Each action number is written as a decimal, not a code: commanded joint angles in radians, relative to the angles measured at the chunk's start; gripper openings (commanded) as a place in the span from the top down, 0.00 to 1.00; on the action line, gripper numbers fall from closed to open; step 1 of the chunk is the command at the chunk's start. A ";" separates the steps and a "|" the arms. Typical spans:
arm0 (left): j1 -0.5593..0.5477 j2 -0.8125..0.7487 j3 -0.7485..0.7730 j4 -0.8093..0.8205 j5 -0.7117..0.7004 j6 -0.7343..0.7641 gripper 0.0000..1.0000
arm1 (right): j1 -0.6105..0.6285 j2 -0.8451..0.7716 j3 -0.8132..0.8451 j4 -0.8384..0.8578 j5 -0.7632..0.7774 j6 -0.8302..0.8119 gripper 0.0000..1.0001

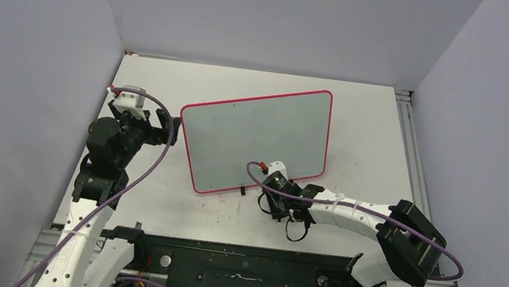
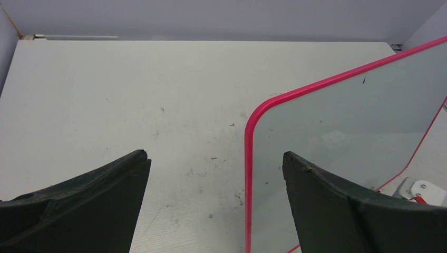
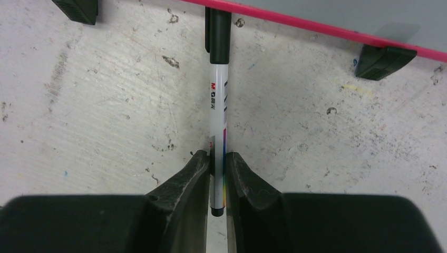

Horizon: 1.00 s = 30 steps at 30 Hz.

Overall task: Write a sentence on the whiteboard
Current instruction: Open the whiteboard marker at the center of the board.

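Note:
My left gripper keeps moving in until it closes on the black cap (image 3: pixel 219 39). The cap stands free, and my right gripper is holding the marker pen's butt end (image 3: pixel 217 206).
The whiteboard (image 1: pixel 256 140) lies skewed on the table, pale grey with a red-pink rim. No sentence shows on it, only small dark specks. My left gripper (image 1: pixel 164 129) is open at the board's left edge. In the left wrist view (image 2: pixel 214 154) the rim (image 2: pixel 248 184) runs between its two fingers, touching neither. My right gripper (image 1: pixel 267 196) sits at the board's near edge. It is shut (image 3: pixel 217 156) on a white marker pen (image 3: pixel 217 105) near its butt end. The pen's black cap (image 3: pixel 219 37) points at the board's near rim (image 3: pixel 316 25).
Two black feet (image 3: pixel 379 60) of the board flank the pen's cap, the other (image 3: pixel 76 8) at the left. Pale walls close in the table on three sides. A metal rail (image 1: pixel 407 134) runs along the right edge. The black base plate (image 1: pixel 242 268) spans the near edge.

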 commanded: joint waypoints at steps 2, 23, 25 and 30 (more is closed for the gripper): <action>-0.045 -0.030 0.000 0.048 0.016 0.050 0.04 | -0.007 -0.111 0.057 -0.159 -0.069 0.045 0.95; -0.644 -0.090 -0.005 -0.086 0.107 0.291 0.09 | -0.117 -0.187 0.483 -0.745 -0.529 -0.241 0.95; -0.769 -0.044 -0.008 -0.125 0.057 0.333 0.09 | -0.118 -0.171 0.522 -0.761 -0.606 -0.261 0.95; -0.952 0.028 -0.019 -0.159 -0.038 0.380 0.09 | -0.116 -0.168 0.557 -0.788 -0.723 -0.267 0.95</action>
